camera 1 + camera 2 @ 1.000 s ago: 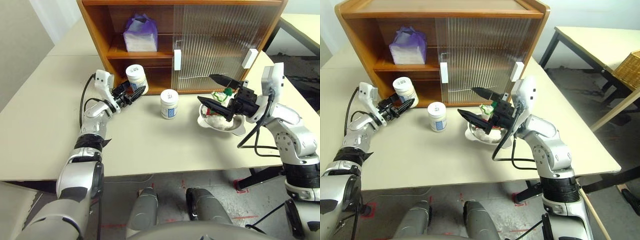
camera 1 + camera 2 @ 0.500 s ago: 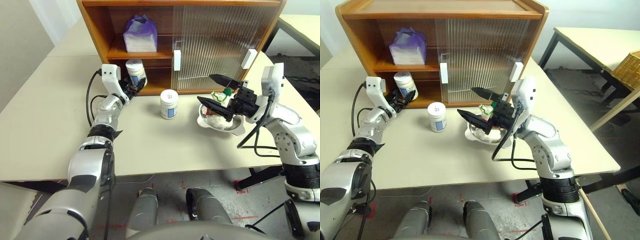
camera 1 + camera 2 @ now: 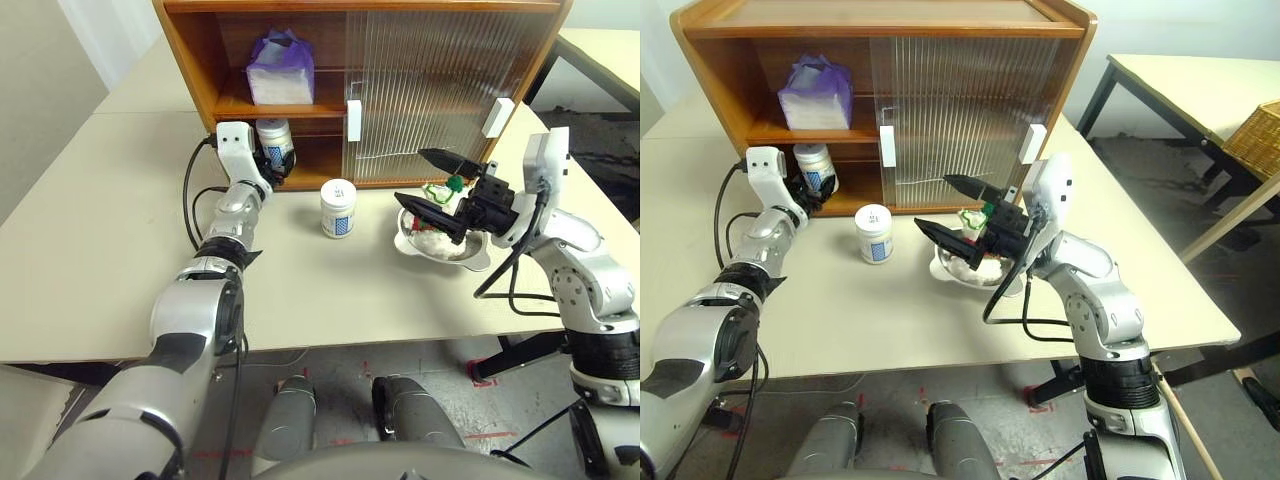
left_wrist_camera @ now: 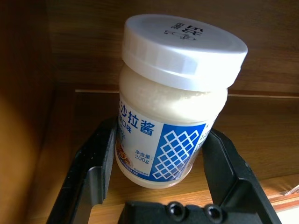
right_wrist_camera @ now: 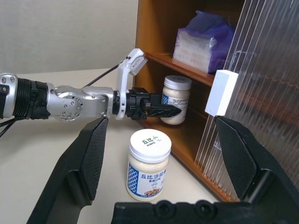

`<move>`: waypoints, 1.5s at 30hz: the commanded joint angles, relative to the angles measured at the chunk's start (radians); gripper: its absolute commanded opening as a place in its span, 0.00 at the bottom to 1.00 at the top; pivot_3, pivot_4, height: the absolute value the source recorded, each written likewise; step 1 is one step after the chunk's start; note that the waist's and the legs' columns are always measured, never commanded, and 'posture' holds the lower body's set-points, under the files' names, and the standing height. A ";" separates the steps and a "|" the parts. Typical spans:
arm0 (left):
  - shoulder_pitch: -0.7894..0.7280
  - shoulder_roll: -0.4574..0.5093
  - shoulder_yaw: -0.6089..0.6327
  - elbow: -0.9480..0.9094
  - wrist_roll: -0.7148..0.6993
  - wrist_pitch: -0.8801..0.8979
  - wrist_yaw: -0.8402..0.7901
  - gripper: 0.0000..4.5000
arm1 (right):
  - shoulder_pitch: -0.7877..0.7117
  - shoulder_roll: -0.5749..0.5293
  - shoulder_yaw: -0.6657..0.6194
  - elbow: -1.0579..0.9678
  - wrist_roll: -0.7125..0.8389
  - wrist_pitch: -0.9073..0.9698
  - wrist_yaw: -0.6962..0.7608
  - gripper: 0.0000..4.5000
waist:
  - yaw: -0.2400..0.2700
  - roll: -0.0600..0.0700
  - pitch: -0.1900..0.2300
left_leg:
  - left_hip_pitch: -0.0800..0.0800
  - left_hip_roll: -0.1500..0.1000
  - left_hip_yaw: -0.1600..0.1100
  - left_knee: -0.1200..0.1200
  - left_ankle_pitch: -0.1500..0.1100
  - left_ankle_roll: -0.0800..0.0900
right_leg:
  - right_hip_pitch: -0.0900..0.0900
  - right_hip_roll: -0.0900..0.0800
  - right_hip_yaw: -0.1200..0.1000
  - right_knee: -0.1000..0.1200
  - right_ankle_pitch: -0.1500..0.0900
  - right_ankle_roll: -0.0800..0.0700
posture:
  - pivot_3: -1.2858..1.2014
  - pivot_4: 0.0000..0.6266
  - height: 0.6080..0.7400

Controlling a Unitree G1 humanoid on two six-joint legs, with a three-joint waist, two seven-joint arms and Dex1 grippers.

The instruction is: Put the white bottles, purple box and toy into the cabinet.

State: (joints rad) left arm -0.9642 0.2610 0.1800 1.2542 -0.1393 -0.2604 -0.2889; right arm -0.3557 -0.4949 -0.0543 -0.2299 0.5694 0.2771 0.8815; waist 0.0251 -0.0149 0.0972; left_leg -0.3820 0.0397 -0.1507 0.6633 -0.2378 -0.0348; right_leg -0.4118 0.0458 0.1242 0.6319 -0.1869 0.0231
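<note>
The white bottle in the robot's left gripper is close to the cabinet's side, so the robot should let go of it and push it toward the sliding door with closed fingers.
My left gripper is shut on a white bottle, which it holds upright just inside the cabinet's open left side, at the lower shelf. Both black fingers press the jar's sides. A second white bottle stands on the table in front of the cabinet. On the upper shelf sits the purple box. The toy lies in a steel bowl to the right. Just above it my right gripper hangs open and holds nothing.
The cabinet's ribbed sliding doors, with white handles, cover its middle and right part. Another table and a wicker basket stand off to the right. Black cables trail from both wrists.
My left gripper has carried the white bottle forward and to the right, from in front of the cabinet into its lower shelf opening, and the wrist has turned. The right arm has stayed still.
</note>
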 commanded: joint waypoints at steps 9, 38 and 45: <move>-0.039 0.000 0.010 0.048 0.052 0.014 0.135 0.68 | 0.011 -0.011 -0.003 -0.026 -0.008 0.003 -0.007 1.00 | -0.010 0.000 0.000 | 0.000 0.000 0.001 0.000 0.000 0.001 | 0.000 0.000 0.000 0.000 0.000 0.000 | 0.50 0.13 1.00; -0.030 -0.019 0.009 0.052 0.108 0.025 0.163 0.99 | 0.000 -0.012 0.002 -0.019 -0.005 0.000 -0.010 1.00 | -0.020 0.000 0.000 | 0.001 0.000 0.001 0.000 0.001 0.005 | 0.001 0.000 0.000 0.000 0.000 0.000 | 0.50 0.12 1.00; 0.010 -0.005 0.018 0.028 0.094 0.005 0.129 0.99 | -0.002 -0.009 0.007 -0.016 -0.005 -0.003 -0.004 1.00 | -0.020 0.000 0.000 | 0.001 0.000 0.001 0.000 0.001 0.005 | 0.001 0.000 0.000 0.000 0.000 0.000 | 0.51 0.13 1.00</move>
State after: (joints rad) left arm -0.9762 0.2525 0.1877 1.2923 -0.0363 -0.2471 -0.1488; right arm -0.3523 -0.5043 -0.0549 -0.2460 0.5698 0.2783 0.8701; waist 0.0051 -0.0150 0.0972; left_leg -0.3807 0.0392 -0.1492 0.6633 -0.2371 -0.0302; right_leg -0.4107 0.0458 0.1243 0.6319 -0.1870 0.0232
